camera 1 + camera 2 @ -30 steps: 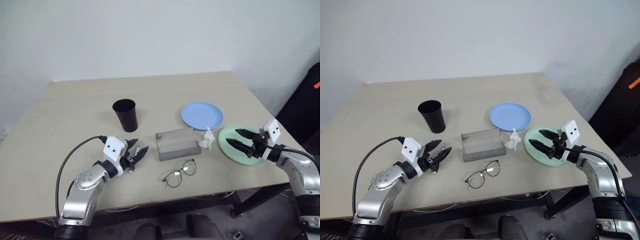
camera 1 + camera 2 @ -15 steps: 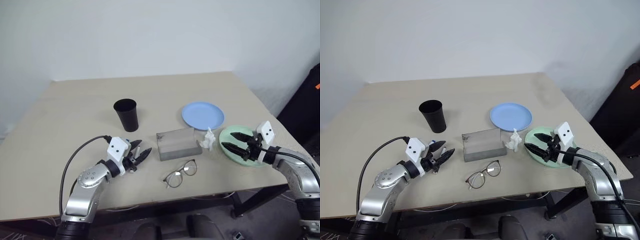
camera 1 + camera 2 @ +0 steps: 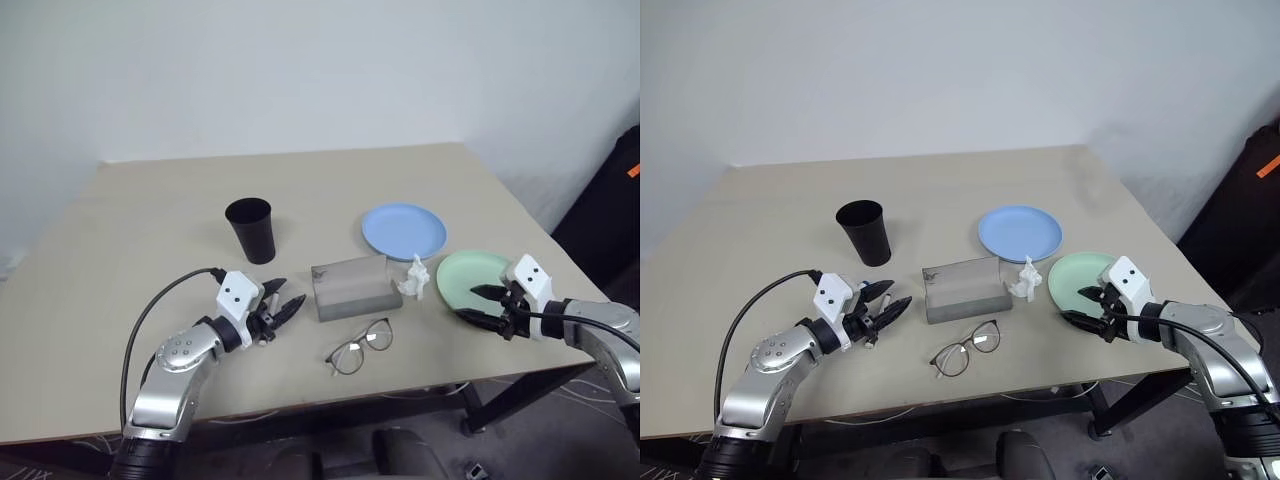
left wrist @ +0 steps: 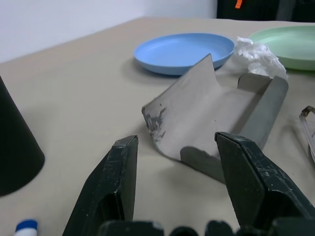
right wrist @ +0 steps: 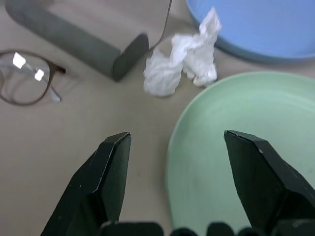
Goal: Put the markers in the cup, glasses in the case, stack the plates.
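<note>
My right gripper should go on down until its fingers can pinch the plate's rim (image 5: 168,167), because one finger is over the mint green plate (image 5: 197,162) and the other is outside that rim.
The black cup (image 3: 250,230) stands upright at the middle left. The grey case (image 3: 350,287) lies at the table's centre with a flap raised, and the wire-framed glasses (image 3: 360,347) lie just in front of it. My left gripper (image 3: 287,293) hovers open and empty left of the case, pointing at it. The left wrist view shows one blue-tipped marker end (image 4: 24,227) on the table by the cup. The light blue plate (image 3: 404,230) sits behind the mint green plate (image 3: 478,272). My right gripper (image 3: 472,303) is open, its fingers spanning the green plate's near rim (image 5: 170,162).
A crumpled white tissue (image 3: 415,277) lies between the case and the green plate. The table's front edge (image 3: 400,392) runs just in front of the glasses, and its right edge is close to the green plate. A black cable loops from my left wrist.
My right gripper has drawn back toward me and tipped downward, from above the green plate to its near rim. The left gripper has stayed in place.
</note>
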Robot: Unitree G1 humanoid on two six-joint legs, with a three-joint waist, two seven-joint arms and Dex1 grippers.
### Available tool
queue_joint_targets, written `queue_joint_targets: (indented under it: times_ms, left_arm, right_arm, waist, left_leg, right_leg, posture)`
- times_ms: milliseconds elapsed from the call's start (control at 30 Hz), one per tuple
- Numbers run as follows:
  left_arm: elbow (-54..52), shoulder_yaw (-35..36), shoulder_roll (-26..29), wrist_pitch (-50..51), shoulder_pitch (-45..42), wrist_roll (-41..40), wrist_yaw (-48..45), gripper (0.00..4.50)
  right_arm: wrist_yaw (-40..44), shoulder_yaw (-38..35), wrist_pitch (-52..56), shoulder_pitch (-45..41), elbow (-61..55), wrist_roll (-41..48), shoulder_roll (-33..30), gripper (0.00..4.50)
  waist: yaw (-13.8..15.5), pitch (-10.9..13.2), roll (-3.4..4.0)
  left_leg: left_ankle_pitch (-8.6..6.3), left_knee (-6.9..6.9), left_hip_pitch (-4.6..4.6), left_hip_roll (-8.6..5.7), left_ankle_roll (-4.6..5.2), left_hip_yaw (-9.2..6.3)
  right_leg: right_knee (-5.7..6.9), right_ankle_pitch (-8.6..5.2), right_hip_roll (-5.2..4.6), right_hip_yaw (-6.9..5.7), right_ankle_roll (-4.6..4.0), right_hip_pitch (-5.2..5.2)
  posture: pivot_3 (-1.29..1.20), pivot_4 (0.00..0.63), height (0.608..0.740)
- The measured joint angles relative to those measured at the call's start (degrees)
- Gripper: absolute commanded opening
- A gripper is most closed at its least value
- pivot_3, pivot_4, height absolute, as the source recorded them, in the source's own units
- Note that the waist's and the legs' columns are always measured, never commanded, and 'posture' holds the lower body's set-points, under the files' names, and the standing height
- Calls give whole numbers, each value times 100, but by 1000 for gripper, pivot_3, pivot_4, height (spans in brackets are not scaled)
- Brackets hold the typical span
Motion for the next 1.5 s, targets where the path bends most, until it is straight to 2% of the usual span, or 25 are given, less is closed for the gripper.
queue_joint_targets:
  times_ms: [433,567,733,1000,1067,1500]
  left_arm:
    - [118,-8,-45,-41,-82,27,-29,2596]
    - [118,-8,-59,-42,-82,56,-22,2639]
    - [118,-8,-62,-42,-81,100,-22,2639]
    - [148,-11,-133,-73,-86,131,-20,2639]
    - [192,-17,-148,-89,-98,142,-20,2639]
    - [246,-35,-173,-133,-105,175,23,2639]
  right_arm:
    - [-59,425,199,92,156,-289,-30,3279]
    - [-83,447,129,92,261,-371,4,2111]
    - [-156,437,-49,70,298,-454,63,443]
    - [-248,430,-336,-83,458,-534,151,443]
    - [-245,429,-381,-144,495,-539,151,30]
    - [-266,428,-657,-487,859,-764,188,30]
  waist:
    - [1,1,-7]
    - [0,1,-7]
    - [0,1,-7]
    - [1,1,-11]
    - [1,1,-11]
    - [-1,1,-17]
  left_leg:
    - [0,1,0,0,0,-1]
    - [0,0,0,0,0,0]
    - [0,0,-1,0,0,-1]
    - [0,1,0,0,0,1]
    - [0,1,0,0,0,0]
    - [0,4,1,1,1,4]
  right_leg:
    - [-1,0,0,0,0,1]
    - [-1,0,0,0,0,0]
    - [-1,0,0,0,0,0]
    - [-1,0,0,0,0,1]
    - [-1,0,0,0,0,1]
    - [-1,0,1,3,0,1]
  posture:
    - [0,0,740]
    - [0,0,740]
    - [0,0,740]
    - [0,0,740]
    - [0,0,740]
    - [0,0,740]
